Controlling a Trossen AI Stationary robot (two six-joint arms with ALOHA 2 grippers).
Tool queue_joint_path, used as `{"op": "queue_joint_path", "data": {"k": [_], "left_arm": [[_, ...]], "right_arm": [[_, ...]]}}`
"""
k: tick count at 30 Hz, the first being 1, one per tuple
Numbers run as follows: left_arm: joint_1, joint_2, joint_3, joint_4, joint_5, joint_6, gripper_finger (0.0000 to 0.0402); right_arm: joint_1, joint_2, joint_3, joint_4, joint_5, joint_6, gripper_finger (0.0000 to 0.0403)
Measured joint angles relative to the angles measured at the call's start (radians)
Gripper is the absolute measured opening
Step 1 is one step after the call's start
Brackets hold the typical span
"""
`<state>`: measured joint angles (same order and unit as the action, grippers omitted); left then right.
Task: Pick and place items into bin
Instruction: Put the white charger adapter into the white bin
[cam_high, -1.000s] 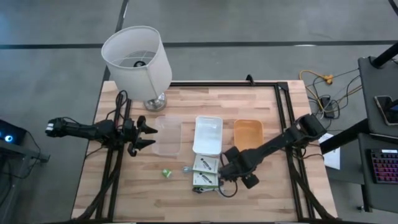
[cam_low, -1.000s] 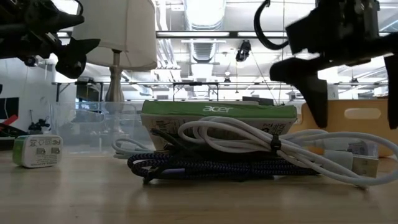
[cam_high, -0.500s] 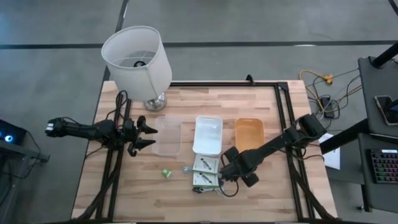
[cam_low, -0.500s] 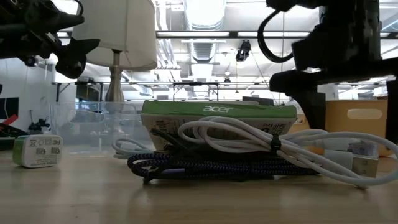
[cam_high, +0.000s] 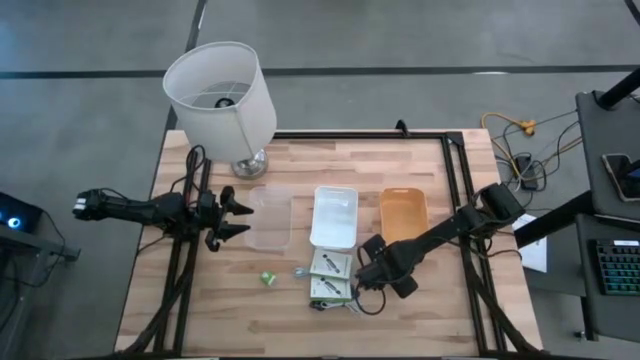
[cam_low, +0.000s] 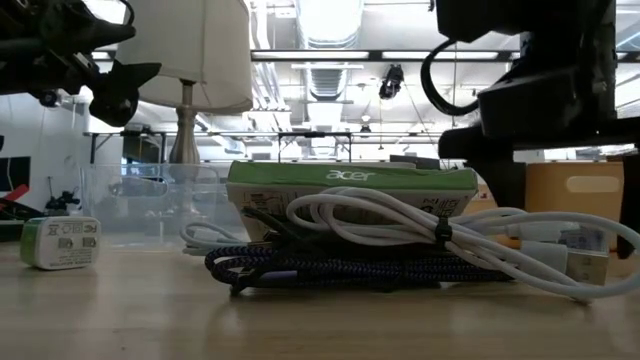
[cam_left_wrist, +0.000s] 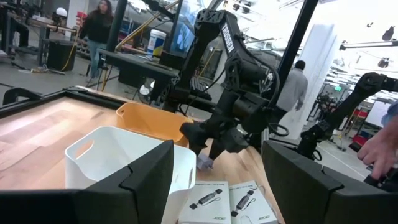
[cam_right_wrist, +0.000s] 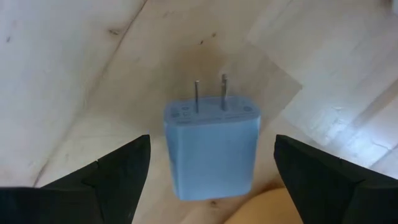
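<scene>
I expect the grey-blue cube (cam_right_wrist: 214, 150) to come up alone when I lift it, leaving the cables behind, because only wood shows at the cube's end (cam_right_wrist: 212, 196) opposite its prongs.
My right gripper (cam_high: 366, 272) is open, low over the table just right of two white packets (cam_high: 330, 274). In the right wrist view its fingers (cam_right_wrist: 118, 174) stand on either side of a grey-blue cube (cam_right_wrist: 211, 149) without touching it. The cube has two metal prongs and lies on the wood; it also shows in the left wrist view (cam_left_wrist: 205, 163). A tiny green piece (cam_high: 268, 278) lies left of the packets. White and dark braided cables (cam_low: 400, 245) lie coiled in front of the packets. My left gripper (cam_high: 238, 218) is open and empty, held above the table's left side.
Three bins stand in a row at mid-table: a clear one (cam_high: 270, 218), a white one (cam_high: 334, 216) and an orange one (cam_high: 402, 214). A white-shaded lamp (cam_high: 220, 90) stands at the far left. Black frame rails (cam_high: 455, 200) run along the table's sides.
My right gripper has come down toward the table, over the grey-blue cube, with its fingers still apart.
</scene>
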<state>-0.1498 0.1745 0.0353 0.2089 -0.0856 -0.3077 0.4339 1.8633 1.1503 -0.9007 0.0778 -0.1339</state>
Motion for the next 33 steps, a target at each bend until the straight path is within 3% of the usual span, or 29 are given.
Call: {"op": "queue_joint_path", "data": {"k": [4, 12, 16, 21, 29, 33], "left_arm": [[0.000, 0.001, 0.000, 0.000, 0.000, 0.000, 0.0228], [0.000, 0.001, 0.000, 0.000, 0.000, 0.009, 0.0228], [0.000, 0.000, 0.000, 0.000, 0.000, 0.007, 0.0228], [0.000, 0.000, 0.000, 0.000, 0.000, 0.006, 0.0228], [0.000, 0.000, 0.000, 0.000, 0.000, 0.003, 0.0228], [0.000, 0.000, 0.000, 0.001, 0.000, 0.004, 0.0228]], "right_arm": [[0.000, 0.000, -0.005, 0.003, -0.017, 0.001, 0.0307], [0.000, 0.000, -0.019, 0.045, 0.001, 0.003, 0.0216], [0.000, 0.000, -0.017, 0.048, 0.001, 0.005, 0.0192], [0.000, -0.002, 0.040, 0.024, 0.001, 0.074, 0.0185], [-0.011, -0.076, 0.239, -0.045, 0.043, 0.266, 0.0194], [-0.067, -0.117, 0.347, -0.050, 0.060, 0.392, 0.0195]]}}
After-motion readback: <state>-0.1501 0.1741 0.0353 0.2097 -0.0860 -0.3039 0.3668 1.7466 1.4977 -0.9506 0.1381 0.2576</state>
